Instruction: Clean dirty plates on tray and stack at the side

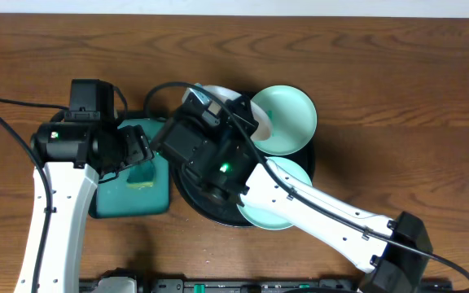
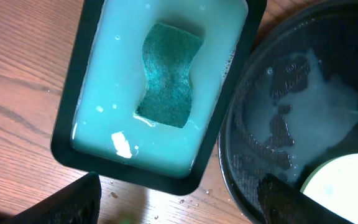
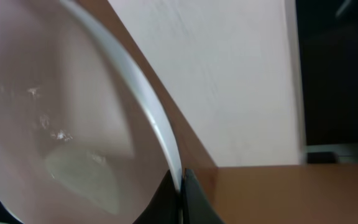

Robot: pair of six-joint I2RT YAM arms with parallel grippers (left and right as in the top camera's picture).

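The spot past the mint plates is open, so my right gripper continues to carry the white plate (image 1: pixel 262 122) by its rim until the plate sits on the wood (image 1: pixel 396 112) there.
My right gripper (image 3: pixel 181 182) is shut on the rim of the white plate (image 3: pixel 73 124), holding it tilted up over the far left part of the black tray (image 1: pixel 187 194); a wet film shows on the plate's face. From overhead the white plate (image 1: pixel 246 106) peeks out beside the right gripper (image 1: pixel 216 112). One mint plate (image 1: pixel 285 120) rests tilted on the tray's far right rim. Another mint plate (image 1: pixel 269 215) lies at the tray's near side, partly under my right arm. My left gripper (image 1: pixel 140 151) (image 2: pixel 179 210) hangs open above the green tray, holding nothing.
A rectangular dark green tray (image 2: pixel 67 134) full of pale soapy water holds a teal sponge (image 2: pixel 168 73), just left of the black tray (image 2: pixel 241 180), which has foam on its floor. Water drops lie on the wood between them. Cables trail at the far left.
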